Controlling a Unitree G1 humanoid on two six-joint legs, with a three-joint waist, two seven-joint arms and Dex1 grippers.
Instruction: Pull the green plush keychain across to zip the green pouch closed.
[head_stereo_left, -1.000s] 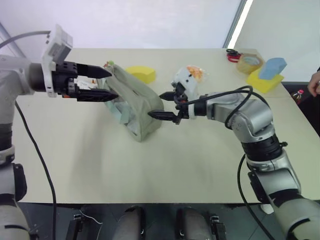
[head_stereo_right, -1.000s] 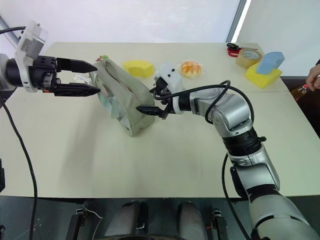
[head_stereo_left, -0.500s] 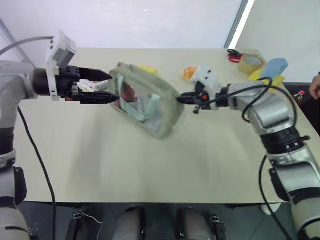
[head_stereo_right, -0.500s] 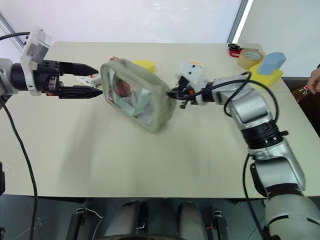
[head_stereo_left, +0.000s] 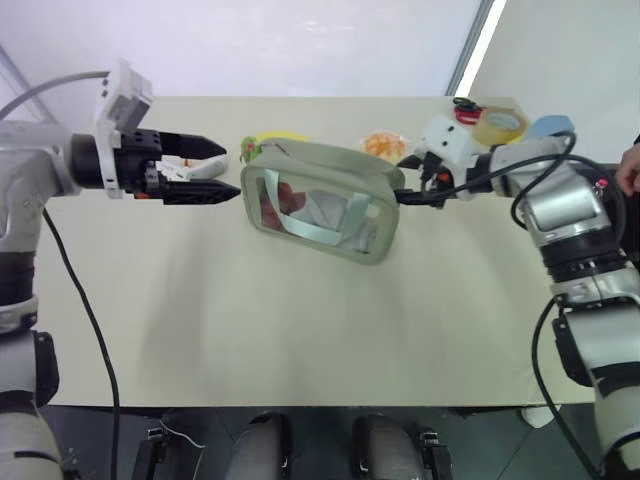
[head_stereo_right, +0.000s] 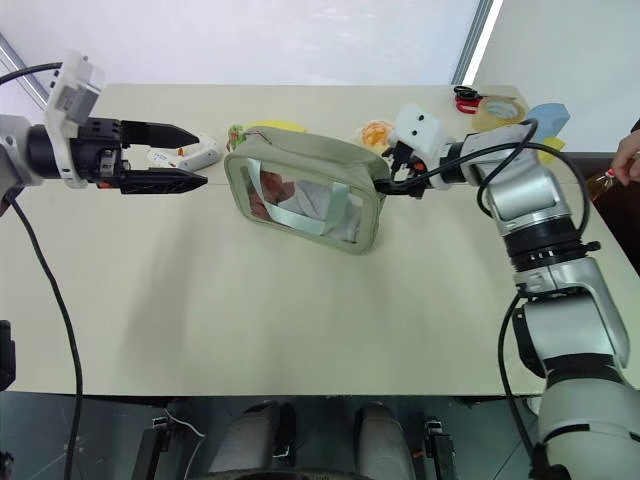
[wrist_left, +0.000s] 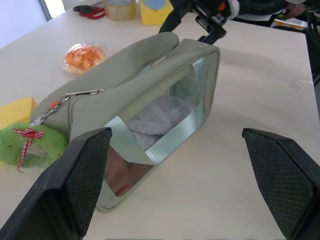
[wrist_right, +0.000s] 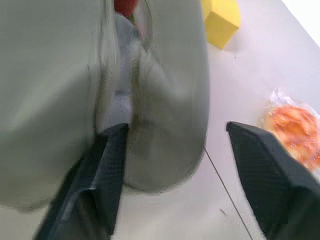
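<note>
My gripper will spread the green pouch's opening (head_stereo_left: 330, 163) wider when I pull the pouch's fabric edge, since the unzipped seam (wrist_right: 120, 102) gapes between loose fabric sides.
The green pouch (head_stereo_left: 325, 168) stands on the table with its clear window toward me and a mint strap across it. The green plush keychain (wrist_left: 30, 145) lies at the pouch's left end, joined to the zip pull by a metal clasp (wrist_left: 75, 95). My left gripper (head_stereo_left: 230, 172) hangs open just left of the pouch, touching nothing. My right gripper (wrist_right: 175, 129) is at the pouch's right end with its fingers (wrist_right: 100, 185) wide apart, one resting against the fabric. In the right wrist view the zip seam along the top gapes.
Behind the pouch lie a yellow sponge (head_stereo_right: 275, 126) and an orange wrapped snack (head_stereo_left: 383, 145). A white object (head_stereo_right: 195, 155) sits beside my left gripper. A tape roll (head_stereo_left: 500, 125), red scissors (head_stereo_left: 465, 108) and a blue-and-yellow sponge (head_stereo_left: 550, 128) are back right. A person's hand (head_stereo_left: 630, 172) is at the right edge.
My right gripper pulled the pouch's end rightward, turning the window toward me. It was shut on that end half a second ago and now stands open. The left arm stayed put.
</note>
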